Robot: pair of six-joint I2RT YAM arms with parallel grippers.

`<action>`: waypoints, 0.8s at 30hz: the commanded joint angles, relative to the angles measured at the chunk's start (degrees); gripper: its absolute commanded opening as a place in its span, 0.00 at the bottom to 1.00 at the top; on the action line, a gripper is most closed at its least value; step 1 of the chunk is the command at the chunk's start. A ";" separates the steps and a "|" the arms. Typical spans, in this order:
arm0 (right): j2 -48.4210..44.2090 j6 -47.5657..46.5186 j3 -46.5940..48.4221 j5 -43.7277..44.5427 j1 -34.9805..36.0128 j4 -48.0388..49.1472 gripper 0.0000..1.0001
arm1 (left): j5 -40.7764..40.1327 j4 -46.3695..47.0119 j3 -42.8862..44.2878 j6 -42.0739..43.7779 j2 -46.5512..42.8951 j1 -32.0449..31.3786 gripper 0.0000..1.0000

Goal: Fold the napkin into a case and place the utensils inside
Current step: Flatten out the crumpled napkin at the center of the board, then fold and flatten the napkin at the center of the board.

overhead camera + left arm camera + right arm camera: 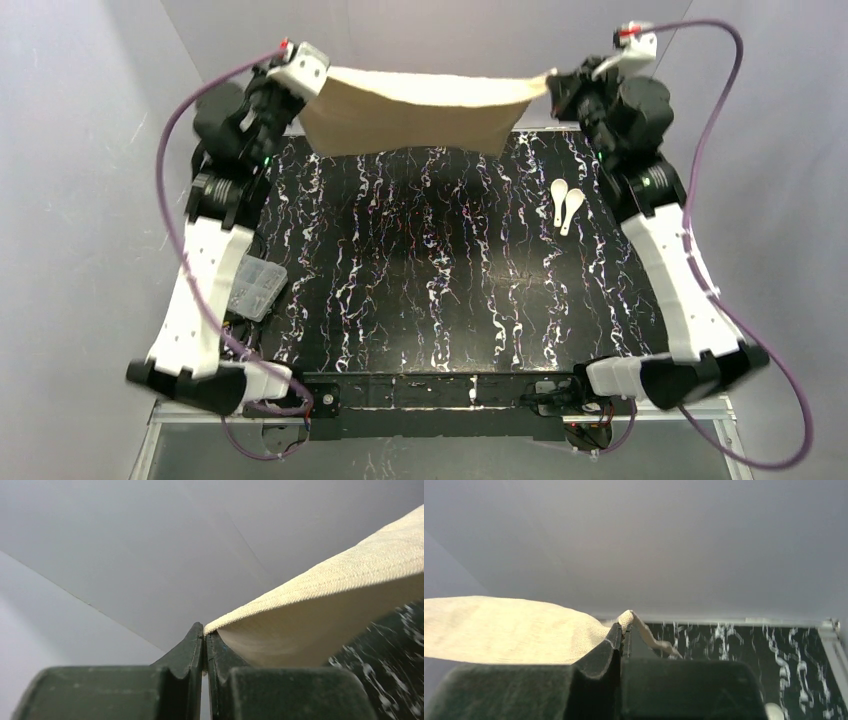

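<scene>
I should pull the napkin (410, 115) back with my left gripper and right gripper and lay it flat over the table's middle (438, 262), because it hangs over the table's far edge.
The beige napkin (420, 112) hangs stretched in the air over the far edge of the table, held by its two upper corners. My left gripper (318, 88) is shut on its left corner, and the cloth (320, 605) runs away to the right from the pinched fingertips (195, 640). On the other side my right gripper (552, 82) is shut on the right corner, where the cloth (509, 627) bunches up over the jaws. Two white utensils (566, 205) lie side by side on the table at the far right, below the right arm.
The black marbled table (420, 270) spreads under the hanging cloth. A clear plastic compartment box (255, 288) sits at the left edge beside the left arm. Grey walls close in behind and on both sides.
</scene>
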 commanded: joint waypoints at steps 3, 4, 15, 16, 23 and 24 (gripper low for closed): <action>-14.36 6.78 -26.55 -2.36 -0.08 -12.17 0.01 | 12.21 -20.33 -23.45 0.10 -13.66 0.06 0.00; -15.85 7.28 -29.76 -2.24 -0.07 -15.05 0.01 | 13.48 -23.33 -28.23 0.76 -15.19 0.02 0.00; -31.48 11.07 -48.92 -12.98 -0.12 -38.54 0.01 | 20.93 -41.19 -56.13 2.47 -27.16 0.07 0.00; -32.51 11.13 -49.67 -14.48 -0.15 -40.43 0.01 | 21.12 -43.13 -56.26 2.89 -28.27 0.08 0.00; -34.54 10.63 -52.57 -18.32 -0.14 -47.98 0.01 | 24.89 -53.78 -56.56 3.70 -31.65 0.00 0.00; -33.93 10.19 -52.57 -17.79 -0.08 -47.95 0.01 | 25.48 -54.02 -56.57 3.21 -31.62 0.01 0.00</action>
